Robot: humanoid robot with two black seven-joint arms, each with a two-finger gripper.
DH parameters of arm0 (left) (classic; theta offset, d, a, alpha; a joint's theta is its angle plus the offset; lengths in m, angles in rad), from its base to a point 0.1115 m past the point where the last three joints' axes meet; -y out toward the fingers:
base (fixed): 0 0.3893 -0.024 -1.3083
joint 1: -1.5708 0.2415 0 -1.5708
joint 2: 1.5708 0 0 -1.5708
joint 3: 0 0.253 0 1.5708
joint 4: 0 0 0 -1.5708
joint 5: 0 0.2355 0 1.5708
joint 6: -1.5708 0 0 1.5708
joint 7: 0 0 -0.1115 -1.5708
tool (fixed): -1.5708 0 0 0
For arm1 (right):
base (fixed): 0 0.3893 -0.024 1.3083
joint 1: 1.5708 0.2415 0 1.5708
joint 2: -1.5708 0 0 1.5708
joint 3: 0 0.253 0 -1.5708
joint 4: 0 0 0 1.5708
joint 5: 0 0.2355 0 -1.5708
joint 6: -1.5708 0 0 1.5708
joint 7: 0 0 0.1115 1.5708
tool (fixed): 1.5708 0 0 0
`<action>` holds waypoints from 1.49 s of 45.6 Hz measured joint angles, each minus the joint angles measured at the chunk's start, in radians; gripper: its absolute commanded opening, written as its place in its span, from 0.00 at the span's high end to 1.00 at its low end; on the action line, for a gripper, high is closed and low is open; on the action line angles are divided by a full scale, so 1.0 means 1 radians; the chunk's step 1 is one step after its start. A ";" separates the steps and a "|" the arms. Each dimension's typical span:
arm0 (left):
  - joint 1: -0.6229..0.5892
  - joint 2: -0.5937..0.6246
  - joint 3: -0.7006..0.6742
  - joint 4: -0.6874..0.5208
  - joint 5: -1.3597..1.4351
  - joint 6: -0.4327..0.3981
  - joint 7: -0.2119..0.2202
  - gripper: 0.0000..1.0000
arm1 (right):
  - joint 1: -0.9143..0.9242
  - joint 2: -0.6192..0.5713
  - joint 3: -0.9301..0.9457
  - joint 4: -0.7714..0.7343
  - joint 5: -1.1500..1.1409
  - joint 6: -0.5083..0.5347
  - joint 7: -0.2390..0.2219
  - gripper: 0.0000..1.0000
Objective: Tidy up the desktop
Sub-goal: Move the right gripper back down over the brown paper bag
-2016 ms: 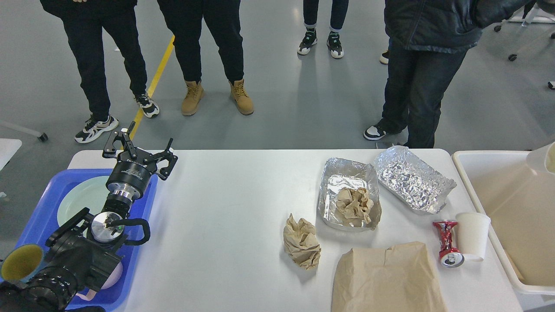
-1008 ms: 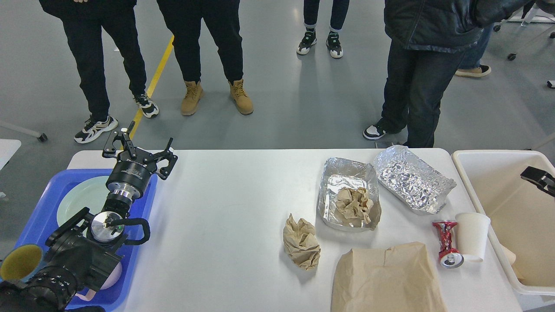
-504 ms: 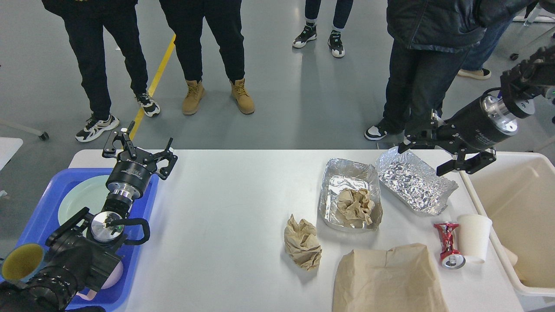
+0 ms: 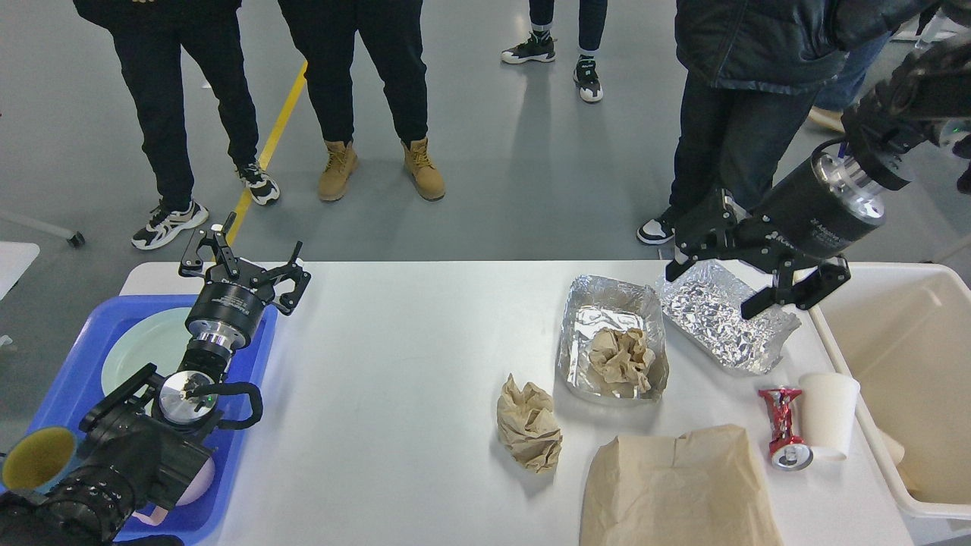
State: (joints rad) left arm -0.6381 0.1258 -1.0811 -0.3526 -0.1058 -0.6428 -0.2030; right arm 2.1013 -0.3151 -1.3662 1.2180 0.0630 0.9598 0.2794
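Note:
The straight sides (image 4: 762, 484) are lying flat. The brown paper bag (image 4: 678, 491) will stay spread wide and crease near my right gripper when I lift its corner.
The white desktop (image 4: 394, 356) carries two foil trays: the left foil tray (image 4: 584, 311) holds crumpled brown paper (image 4: 620, 355), the right foil tray (image 4: 717, 315) is empty. A crumpled paper ball (image 4: 529, 425), a flat brown paper bag (image 4: 675, 485), a crushed red can (image 4: 785, 426) and a white paper cup (image 4: 828, 413) lie near the front right. My right gripper (image 4: 713, 292) is open and empty, hovering over the right foil tray. My left gripper (image 4: 244, 262) is open and empty above the blue tray's far corner.
A blue tray (image 4: 68, 379) at the left holds a pale green plate (image 4: 144, 349), a yellow cup (image 4: 34, 457) and a pink item. A cream bin (image 4: 903, 364) stands at the table's right end. Several people stand beyond the far edge.
My right arm has come into view from the right, over the cream bin, and moved left and up over the right foil tray, open. The left arm has not moved.

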 measured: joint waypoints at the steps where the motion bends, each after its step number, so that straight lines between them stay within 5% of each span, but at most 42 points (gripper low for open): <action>1: 0.000 0.000 0.000 0.000 0.000 0.000 0.000 0.04 | -0.038 -0.001 -0.003 -0.004 0.000 -0.002 0.000 0.00; 14: 0.000 0.000 0.000 0.000 0.000 0.000 -0.001 0.04 | -0.378 -0.025 0.010 -0.012 0.025 -0.184 -0.001 0.04; 27: 0.000 0.000 0.000 0.000 0.000 0.000 0.000 0.04 | -0.535 -0.075 0.002 -0.018 0.396 -0.348 -0.002 0.07; 61: 0.000 0.000 0.000 0.000 0.000 0.000 0.000 0.04 | -0.686 -0.041 0.076 -0.023 0.468 -0.395 -0.011 0.06; 68: 0.000 0.000 0.000 0.000 0.000 0.000 0.000 0.04 | -0.737 -0.036 0.125 -0.073 0.468 -0.444 -0.053 0.06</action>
State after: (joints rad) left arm -0.6381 0.1258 -1.0815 -0.3526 -0.1058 -0.6427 -0.2026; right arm 1.3646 -0.3511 -1.2409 1.1455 0.5309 0.5156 0.2261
